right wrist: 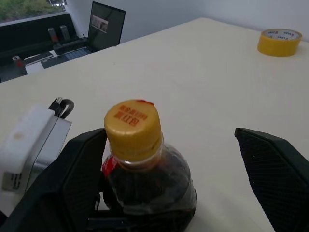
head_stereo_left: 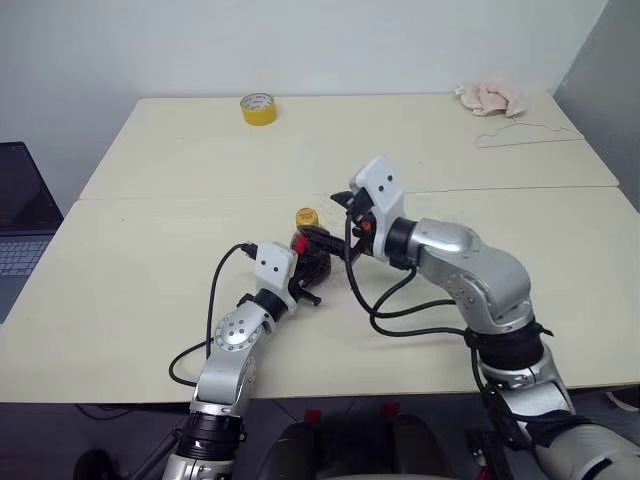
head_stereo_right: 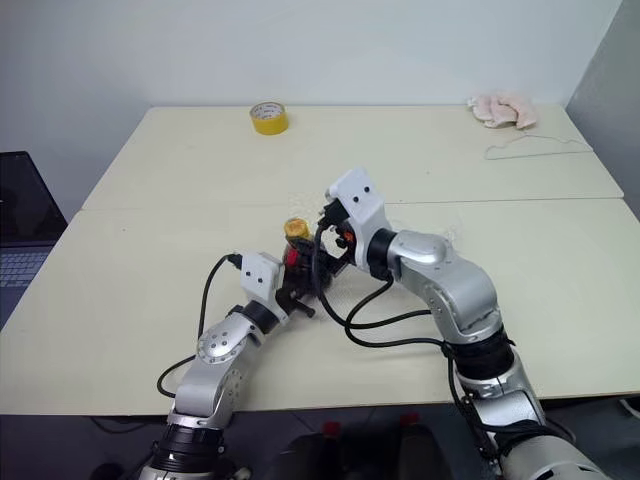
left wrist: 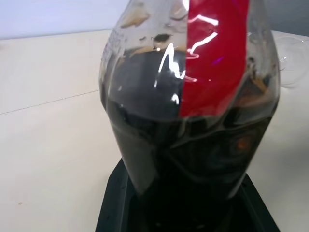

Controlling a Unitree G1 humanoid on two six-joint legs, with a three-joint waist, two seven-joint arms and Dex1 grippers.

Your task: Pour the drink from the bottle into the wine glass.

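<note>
A seam goes around the lower edge [right wrist: 140,153] of the yellow cap [right wrist: 133,124], so the yellow cap will leave its lower ring on the bottle's neck when I carry it away.
The bottle [head_stereo_left: 309,247] stands upright on the cream table [head_stereo_left: 140,290], near its middle. It is clear plastic with a red label strip [left wrist: 215,63] and a yellow cap [right wrist: 133,122], and dark drink [left wrist: 193,159] fills its belly. My left gripper [head_stereo_left: 304,273] is shut on the bottle's lower body. My right gripper [right wrist: 169,137] is open around the bottle's neck, one finger [right wrist: 79,164] close beside the neck and the other finger [right wrist: 273,162] well away. A clear rim of the wine glass [left wrist: 293,59] shows just beyond the bottle.
A yellow tape roll [head_stereo_left: 259,108] lies at the table's far edge. A pink cloth [head_stereo_left: 492,98] and a thin wire hanger [head_stereo_left: 527,132] are at the far right. A laptop [head_stereo_left: 18,215] sits off the table's left side. Black cables [head_stereo_left: 395,300] loop from both wrists.
</note>
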